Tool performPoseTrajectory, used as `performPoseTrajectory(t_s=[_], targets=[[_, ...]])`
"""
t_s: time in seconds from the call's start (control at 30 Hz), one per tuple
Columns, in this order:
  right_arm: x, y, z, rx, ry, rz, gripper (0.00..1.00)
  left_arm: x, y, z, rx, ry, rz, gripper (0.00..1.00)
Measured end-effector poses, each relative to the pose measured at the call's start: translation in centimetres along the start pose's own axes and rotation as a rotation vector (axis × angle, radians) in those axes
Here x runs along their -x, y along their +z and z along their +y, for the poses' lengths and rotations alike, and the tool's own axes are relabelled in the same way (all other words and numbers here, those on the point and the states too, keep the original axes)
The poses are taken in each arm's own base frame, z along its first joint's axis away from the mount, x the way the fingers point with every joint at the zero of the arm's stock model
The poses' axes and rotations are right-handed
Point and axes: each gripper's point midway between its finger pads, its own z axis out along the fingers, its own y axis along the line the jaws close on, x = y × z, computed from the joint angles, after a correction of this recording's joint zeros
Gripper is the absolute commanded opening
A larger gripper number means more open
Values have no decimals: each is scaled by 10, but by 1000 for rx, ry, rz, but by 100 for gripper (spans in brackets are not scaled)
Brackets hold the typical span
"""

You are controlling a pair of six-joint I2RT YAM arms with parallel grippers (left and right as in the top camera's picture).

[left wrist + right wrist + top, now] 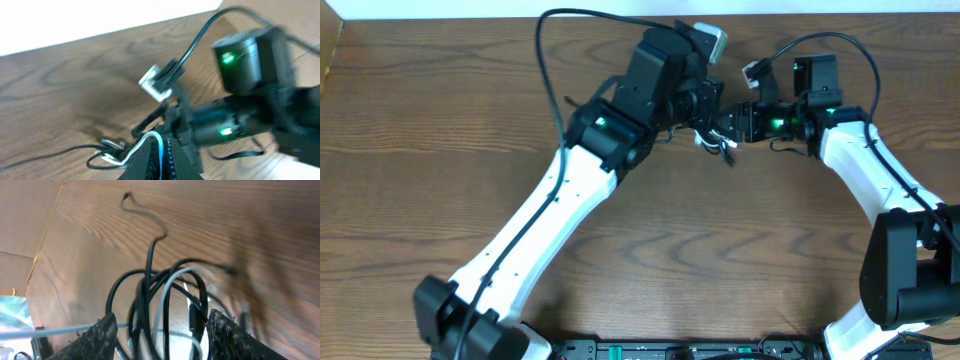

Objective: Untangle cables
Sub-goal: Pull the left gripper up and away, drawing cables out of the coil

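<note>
The white cable (175, 275) that my left gripper holds has black loops crossing it, so I should pull it away next while my right gripper closes at the black loops (149, 262) to hold them back.
The cables hang in a small tangle (717, 145) above the wooden table, between the two gripper heads. My left gripper (161, 146) is shut on the white cable (145, 141), which climbs out of the knot and runs between its fingers. Black cable (60, 152) loops sit beside it and one strand trails left. My right gripper (162, 330) is open, its fingers (92, 342) about halfway apart. Loops of black cable (150, 265) and white cable (167, 287) hang between them, touching neither pad. From above, the left gripper (703, 118) and the right gripper (732, 128) almost meet over the tangle.
The right arm's wrist (240, 120) with green lights fills the right of the left wrist view, close to my left fingers. Thick arm wires arch above both arms (545, 60). The table's far edge (470, 20) runs along the back; a cardboard sheet (20, 230) borders the table.
</note>
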Motion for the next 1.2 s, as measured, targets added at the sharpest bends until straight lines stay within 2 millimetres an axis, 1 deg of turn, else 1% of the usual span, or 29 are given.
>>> performPoseTrajectory(t_s=[0.1, 0.33, 0.43, 0.5, 0.57, 0.63, 0.7, 0.77, 0.9, 1.1, 1.17, 1.2], targets=[[-3, 3, 5, 9, -5, 12, 52, 5, -8, -3, -5, 5, -19, 7], [-7, 9, 7, -11, -14, 27, 49, 5, -8, -3, -4, 4, -18, 8], [-9, 13, 11, -13, -24, 39, 48, 5, -8, -3, -4, 4, -17, 8], [-12, 17, 16, -10, -32, 48, 45, 5, -8, -3, -5, 4, -18, 7], [-16, 20, 19, -15, -29, 65, 42, 5, -8, -3, -4, 4, -17, 7], [-23, 22, 18, -36, -1, 91, 41, 5, -8, -3, -4, 4, -17, 8], [-30, 23, 16, -64, 31, 116, 40, 4, -8, -3, -3, 3, -14, 7], [-42, 22, 7, -130, 95, 152, 38, 3, -8, -2, 0, 2, -9, 7], [-46, 20, -5, -207, 173, 157, 30, 4, -8, 1, 17, 2, -13, 7], [-46, 18, -12, -259, 242, 143, 18, 5, -8, 3, 29, 3, -22, 8], [-47, 19, -12, -265, 256, 143, 11, 8, -9, 3, 35, 5, -34, 8], [-48, 19, -12, -266, 263, 146, 4, 11, -9, 4, 39, 6, -44, 7]])
